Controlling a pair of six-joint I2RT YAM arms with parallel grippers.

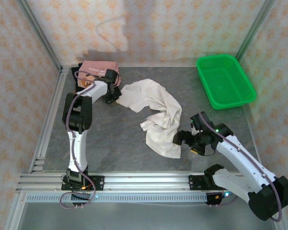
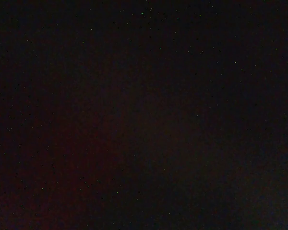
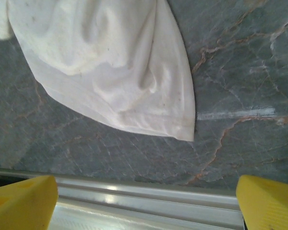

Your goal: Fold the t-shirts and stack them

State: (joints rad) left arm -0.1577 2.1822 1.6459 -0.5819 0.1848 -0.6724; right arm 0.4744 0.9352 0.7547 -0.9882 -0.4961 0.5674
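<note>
I expect the off-white t-shirt [image 1: 153, 96] to straighten out into a long, wrinkled piece when I pull its hem corner, because loose folds [image 1: 164, 120] are bunched along the curved pile of cloth.
An off-white t-shirt [image 1: 156, 112] lies crumpled in a long curved heap on the grey table [image 1: 125, 143]. My left gripper [image 1: 111, 98] reaches far out and is shut at the shirt's far left corner, its fingertips on the cloth edge. The left wrist view is black. A pink t-shirt [image 1: 99, 66] lies folded at the back left, behind that arm. My right gripper [image 1: 181, 139] stands open just right of the shirt's near end. Between its yellow fingertips [image 3: 24, 201] lies bare table, and the shirt's hem corner [image 3: 180, 129] sits a little beyond them.
A green plastic basket [image 1: 225, 81] stands at the back right. An aluminium rail [image 1: 144, 179] runs along the near edge and shows close under the right gripper [image 3: 146, 201]. Walls close the table at the left, back and right.
</note>
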